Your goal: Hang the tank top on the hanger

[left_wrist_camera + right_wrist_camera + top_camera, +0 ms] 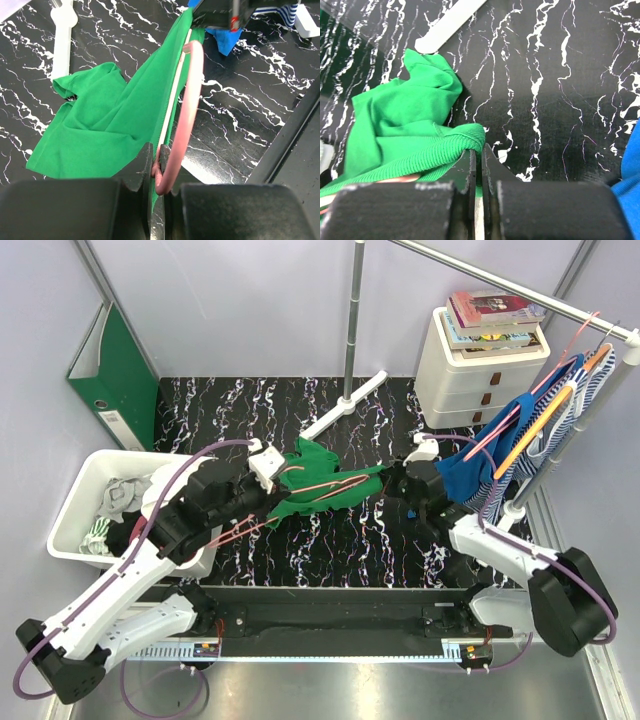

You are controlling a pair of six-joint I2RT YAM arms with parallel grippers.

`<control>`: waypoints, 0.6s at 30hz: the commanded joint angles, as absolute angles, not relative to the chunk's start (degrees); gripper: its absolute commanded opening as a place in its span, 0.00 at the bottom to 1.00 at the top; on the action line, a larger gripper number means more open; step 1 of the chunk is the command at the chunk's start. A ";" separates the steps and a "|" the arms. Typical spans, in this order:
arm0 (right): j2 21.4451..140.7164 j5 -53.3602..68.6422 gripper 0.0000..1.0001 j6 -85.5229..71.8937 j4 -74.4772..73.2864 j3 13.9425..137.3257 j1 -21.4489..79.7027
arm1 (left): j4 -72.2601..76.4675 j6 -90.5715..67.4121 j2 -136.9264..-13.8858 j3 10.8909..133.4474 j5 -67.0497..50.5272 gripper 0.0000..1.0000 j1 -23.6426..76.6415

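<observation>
The tank top's ribbed edge (376, 472) goes past the pink hanger's far end (364, 478), so my right gripper carries on pulling it toward my left gripper until that end of the hanger sticks out.
The green tank top (318, 483) lies bunched on the black marbled table, stretched between my two grippers. The pink wire hanger (315, 490) runs across and through it. My left gripper (268, 502) is shut on the hanger's bend (161, 172), with the green fabric (100, 130) spread to its left. My right gripper (397, 480) is shut on a ribbed edge of the tank top (445, 150); a pink bit of hanger (395, 178) shows under that edge. Part of the hanger is hidden inside the fabric.
A clothes rail (500, 280) at the right carries an orange hanger (535, 430), blue and striped garments (480, 465). Its white base foot (345, 405) lies behind the top. A white bin (85, 500) of clothes sits at left, a green binder (120, 375) and white drawers (480, 380) behind.
</observation>
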State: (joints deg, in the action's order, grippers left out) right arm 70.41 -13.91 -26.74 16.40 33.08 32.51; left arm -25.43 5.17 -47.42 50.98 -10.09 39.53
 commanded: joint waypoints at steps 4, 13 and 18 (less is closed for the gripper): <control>64.69 -8.10 0.00 -25.31 10.55 37.00 31.90 | -23.99 5.80 -47.81 51.59 -7.12 0.00 39.81; 66.18 -3.78 0.00 -24.87 7.65 42.18 39.10 | -23.64 5.54 -47.55 51.50 -7.21 0.00 39.81; 70.21 -4.74 0.00 -23.91 7.47 48.14 45.43 | -23.47 5.54 -47.29 51.42 -7.38 0.00 39.73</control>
State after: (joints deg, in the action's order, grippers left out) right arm 67.59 -4.89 -25.65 6.92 41.76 41.36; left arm -26.11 5.15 -48.05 50.98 -8.12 39.68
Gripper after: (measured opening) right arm 0.021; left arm 0.092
